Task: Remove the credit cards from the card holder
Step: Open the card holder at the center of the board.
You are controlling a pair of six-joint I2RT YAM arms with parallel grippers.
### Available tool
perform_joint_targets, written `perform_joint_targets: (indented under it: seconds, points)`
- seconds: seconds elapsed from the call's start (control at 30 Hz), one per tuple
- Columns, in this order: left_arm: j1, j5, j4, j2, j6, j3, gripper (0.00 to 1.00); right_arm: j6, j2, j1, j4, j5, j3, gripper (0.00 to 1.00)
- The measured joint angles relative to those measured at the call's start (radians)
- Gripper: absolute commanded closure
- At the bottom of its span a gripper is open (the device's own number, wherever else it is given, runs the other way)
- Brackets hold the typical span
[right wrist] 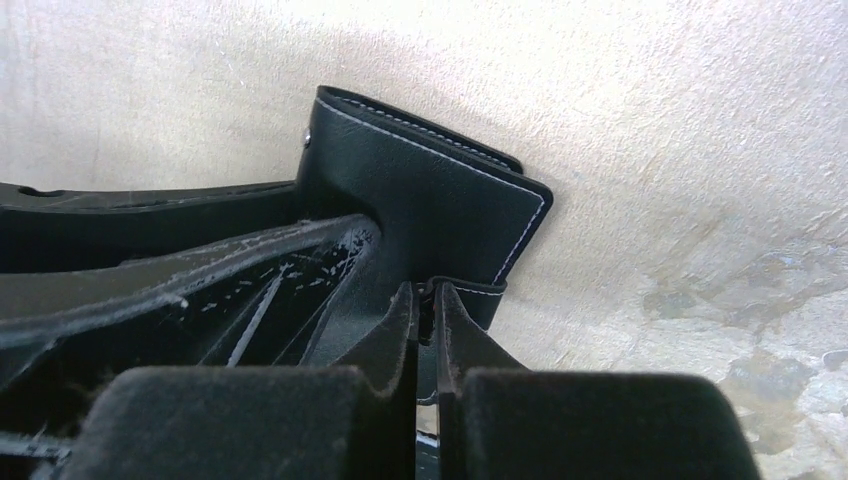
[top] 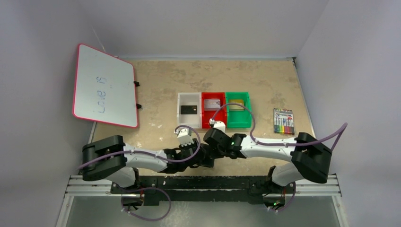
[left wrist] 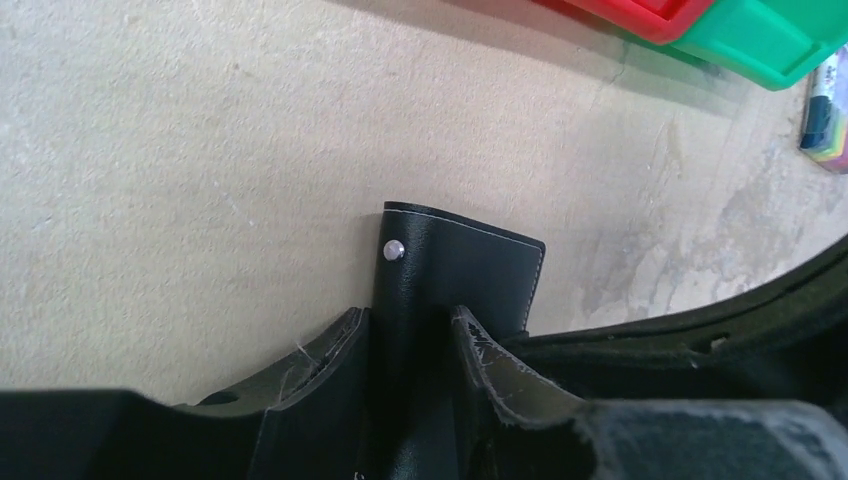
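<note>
The card holder [right wrist: 425,185] is standing folded shut in my left gripper. My left gripper should move away while my right gripper pulls the card holder's cover open by the strap [right wrist: 472,292].
The black card holder [left wrist: 470,265] stands folded shut on the table, with a silver snap stud on its spine. My left gripper [left wrist: 408,315] is shut across its spine. My right gripper [right wrist: 425,288] is shut on the strap of the same card holder [right wrist: 430,200]. In the top view the two grippers meet [top: 204,155] in front of the bins and hide the holder. A black card [top: 188,109] lies in the white bin [top: 181,101]. A silver-grey card [top: 213,103] lies in the red bin [top: 204,113]. A gold-tan card [top: 236,102] lies in the green bin [top: 246,111].
A whiteboard with a pink rim [top: 105,86] leans at the far left. A clear pack of coloured markers [top: 283,120] lies to the right of the bins. The red bin [left wrist: 640,12] and green bin [left wrist: 780,35] show at the top of the left wrist view.
</note>
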Motion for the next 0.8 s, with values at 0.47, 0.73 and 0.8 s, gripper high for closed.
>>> perform_joint_targets:
  seconds: [0.47, 0.73, 0.8]
  points:
    - [-0.023, -0.071, -0.126, 0.024, -0.058, 0.080, 0.49, 0.068, -0.439, -0.100, 0.093, -0.049, -0.214, 1.00]
    - [-0.025, -0.087, -0.354, -0.114, -0.071, 0.066, 0.39, 0.072, -0.577, -0.141, 0.097, -0.053, -0.213, 1.00]
    - [-0.025, -0.099, -0.420, -0.166, -0.081, 0.054, 0.38, 0.057, -0.581, -0.141, 0.100, -0.057, -0.203, 1.00]
